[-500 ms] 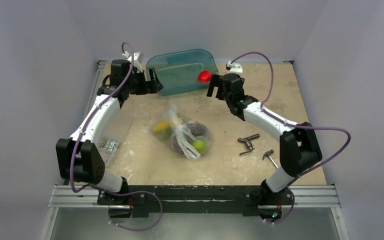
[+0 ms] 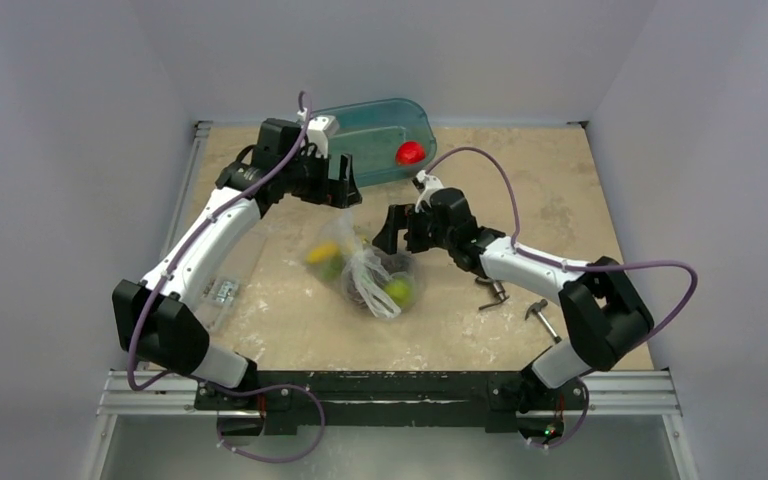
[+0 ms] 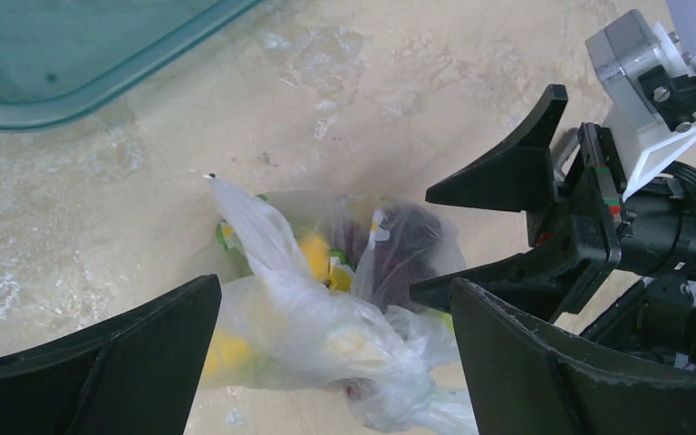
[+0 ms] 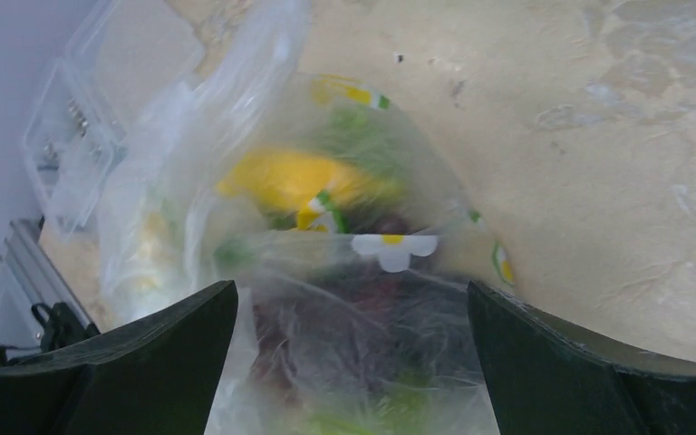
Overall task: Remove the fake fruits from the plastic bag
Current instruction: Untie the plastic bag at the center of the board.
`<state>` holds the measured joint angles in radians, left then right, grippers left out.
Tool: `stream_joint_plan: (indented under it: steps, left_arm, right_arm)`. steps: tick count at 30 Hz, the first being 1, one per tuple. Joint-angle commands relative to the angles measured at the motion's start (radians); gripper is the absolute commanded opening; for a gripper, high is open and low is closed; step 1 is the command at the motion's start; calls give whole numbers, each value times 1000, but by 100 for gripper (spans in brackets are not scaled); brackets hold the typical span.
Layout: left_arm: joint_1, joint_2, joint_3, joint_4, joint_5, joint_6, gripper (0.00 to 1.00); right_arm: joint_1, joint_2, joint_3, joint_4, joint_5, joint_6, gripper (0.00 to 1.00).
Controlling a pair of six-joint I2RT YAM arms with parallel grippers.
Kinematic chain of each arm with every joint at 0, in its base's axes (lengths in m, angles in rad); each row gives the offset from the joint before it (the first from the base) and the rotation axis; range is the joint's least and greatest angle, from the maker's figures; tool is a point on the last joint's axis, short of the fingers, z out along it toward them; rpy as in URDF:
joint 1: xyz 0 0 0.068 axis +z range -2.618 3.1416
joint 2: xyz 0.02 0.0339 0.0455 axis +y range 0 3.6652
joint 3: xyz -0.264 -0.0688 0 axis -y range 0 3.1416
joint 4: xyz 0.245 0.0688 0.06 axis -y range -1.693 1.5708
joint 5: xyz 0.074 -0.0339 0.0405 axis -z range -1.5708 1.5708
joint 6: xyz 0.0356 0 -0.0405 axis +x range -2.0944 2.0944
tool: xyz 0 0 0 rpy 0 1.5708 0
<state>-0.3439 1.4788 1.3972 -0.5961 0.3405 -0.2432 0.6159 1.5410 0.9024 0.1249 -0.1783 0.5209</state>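
Note:
The plastic bag's crumpled folds (image 2: 367, 274) are lying over the fake fruits. My left gripper should hold the folds while my right gripper pulls the bunched part of the bag to the right.
The plastic bag (image 2: 365, 268) lies crumpled mid-table with the fake fruits inside: a yellow banana (image 2: 324, 251), dark purple grapes (image 2: 396, 263) and a green fruit (image 2: 398, 290). My left gripper (image 2: 350, 195) hangs open just behind the bag's far end. In the left wrist view its gripper (image 3: 333, 285) frames the bag (image 3: 326, 335) without touching it. My right gripper (image 2: 392, 230) stands open at the bag's right side. In the right wrist view that gripper (image 4: 352, 290) has the bag (image 4: 236, 109), banana (image 4: 281, 177) and purple grapes (image 4: 362, 335) right ahead of its spread jaws.
A teal translucent tub (image 2: 365, 140) stands at the back with a red round fruit (image 2: 409, 152) in it. A flat clear box of metal parts (image 2: 222, 290) lies at the left. Small metal tools (image 2: 495, 287) lie right of the bag.
Both arms have swung from beside the tub toward the bag: the left gripper moved right and nearer, the right gripper moved left and down. Both stay open; the bag has not moved.

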Motion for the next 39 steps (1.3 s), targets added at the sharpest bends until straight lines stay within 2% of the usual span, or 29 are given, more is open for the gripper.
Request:
stream_joint_plan:
  steps: [1, 6, 10, 13, 17, 19, 23, 26, 27, 30, 33, 36, 39]
  left_arm:
    - [-41, 9, 85, -122, -23, 47, 98]
    - [-78, -10, 109, -173, -48, 89, 89]
    - [-96, -18, 112, -180, -16, 90, 69]
    - [-118, -8, 126, -204, -23, 102, 54]
    - [-141, -6, 143, -239, -56, 143, 48]
    - [-148, -15, 143, -247, -86, 159, 48]
    - [-150, -20, 140, -252, -91, 166, 49]
    - [-151, -4, 145, -267, -127, 164, 64]
    - [-153, -1, 147, -270, -132, 164, 66]
    - [-157, 13, 149, -277, -125, 164, 67]
    - [-173, 41, 162, -299, -116, 171, 66]
    - [-183, 65, 176, -313, -90, 167, 69]
    - [-189, 78, 180, -322, -89, 169, 73]
  right_arm:
    - [28, -78, -55, 114, -113, -33, 99]
    - [43, -141, -119, 167, -119, -35, 99]
    - [64, -199, -214, 300, -159, -7, 96]
    - [84, -214, -254, 375, -172, -10, 91]
    - [91, -168, -245, 435, -224, 5, 79]
    - [95, -148, -244, 471, -220, 14, 74]
    - [103, -94, -241, 515, -220, 22, 71]
    - [108, -54, -234, 532, -205, 23, 65]
    - [108, -45, -239, 552, -210, 28, 60]
    - [110, -28, -256, 616, -225, 48, 35]
    - [109, -30, -266, 653, -217, 62, 3]
    - [110, -57, -292, 690, -177, 88, 0]
    - [110, -118, -364, 738, -49, 123, 0]
